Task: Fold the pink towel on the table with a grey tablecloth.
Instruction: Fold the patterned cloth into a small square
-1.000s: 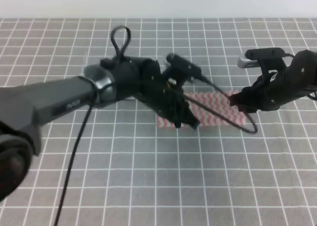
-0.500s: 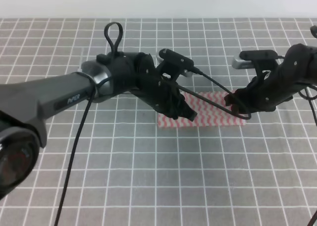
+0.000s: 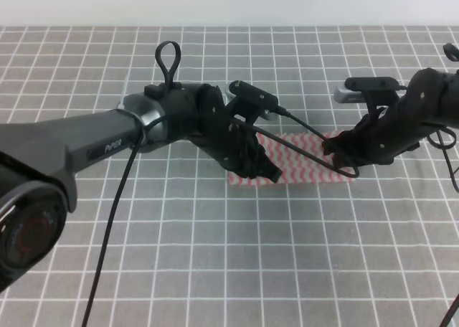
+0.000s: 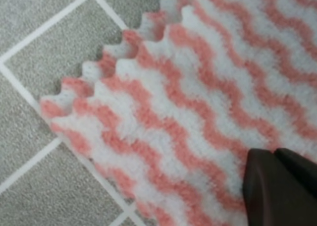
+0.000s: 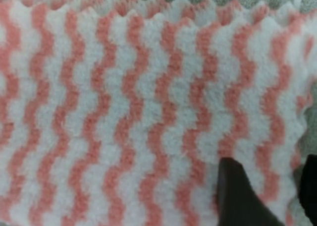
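The towel's stacked layers should come along together and settle flat when I fold the pink towel's end [image 3: 342, 176] over, since their zigzag edges [image 5: 153, 10] lie close together.
The pink towel [image 3: 308, 166] lies flat on the grey tablecloth [image 3: 215, 255] as a folded strip, two zigzag layers showing at its corner [image 4: 99, 87]. My left gripper [image 3: 270, 173] rests on the strip's near left part. In the left wrist view its dark fingers [image 4: 262, 186] sit close together on the cloth, looking shut. My right gripper [image 3: 333, 150] is at the strip's right end. In the right wrist view it [image 5: 272, 196] stands open, one finger [image 5: 237, 196] on the towel [image 5: 124, 112] and the other at its edge.
The white-gridded cloth spreads all round the towel, with a pale wall edge [image 3: 229, 4] at the back. A black cable [image 3: 315, 137] loops from the left arm across the towel. The big left arm [image 3: 86, 148] stretches in from the left.
Both arms shifted only slightly over the towel. The right gripper edged left and a little lower. The towel stays a flat folded strip.
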`<state>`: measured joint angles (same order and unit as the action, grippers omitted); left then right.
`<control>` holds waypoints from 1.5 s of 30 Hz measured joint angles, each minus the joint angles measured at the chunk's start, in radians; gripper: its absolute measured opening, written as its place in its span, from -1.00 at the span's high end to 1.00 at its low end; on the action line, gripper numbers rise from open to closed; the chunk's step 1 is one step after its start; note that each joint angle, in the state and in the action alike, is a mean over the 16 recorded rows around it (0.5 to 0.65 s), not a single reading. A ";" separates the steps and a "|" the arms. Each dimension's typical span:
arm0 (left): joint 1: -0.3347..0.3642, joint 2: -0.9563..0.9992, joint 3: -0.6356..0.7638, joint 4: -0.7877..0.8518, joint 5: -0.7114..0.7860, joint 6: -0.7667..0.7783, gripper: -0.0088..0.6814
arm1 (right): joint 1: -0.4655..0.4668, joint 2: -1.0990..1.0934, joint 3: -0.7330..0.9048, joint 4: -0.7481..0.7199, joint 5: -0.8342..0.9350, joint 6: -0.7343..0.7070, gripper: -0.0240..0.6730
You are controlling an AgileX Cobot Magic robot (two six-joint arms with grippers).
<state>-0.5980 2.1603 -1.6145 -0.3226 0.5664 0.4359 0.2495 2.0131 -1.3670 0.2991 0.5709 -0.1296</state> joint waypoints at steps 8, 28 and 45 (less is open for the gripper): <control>0.000 0.001 0.000 -0.001 0.001 0.000 0.98 | 0.000 0.003 -0.008 0.002 -0.004 -0.001 0.64; 0.000 0.004 -0.005 0.000 -0.012 -0.002 0.98 | 0.001 -0.020 -0.123 0.112 0.115 -0.114 0.98; 0.047 -0.155 -0.043 0.003 0.002 -0.003 0.98 | 0.013 -0.025 -0.129 0.345 0.135 -0.284 0.98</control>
<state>-0.5511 2.0058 -1.6577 -0.3191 0.5682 0.4327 0.2628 1.9886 -1.4956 0.6446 0.7059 -0.4139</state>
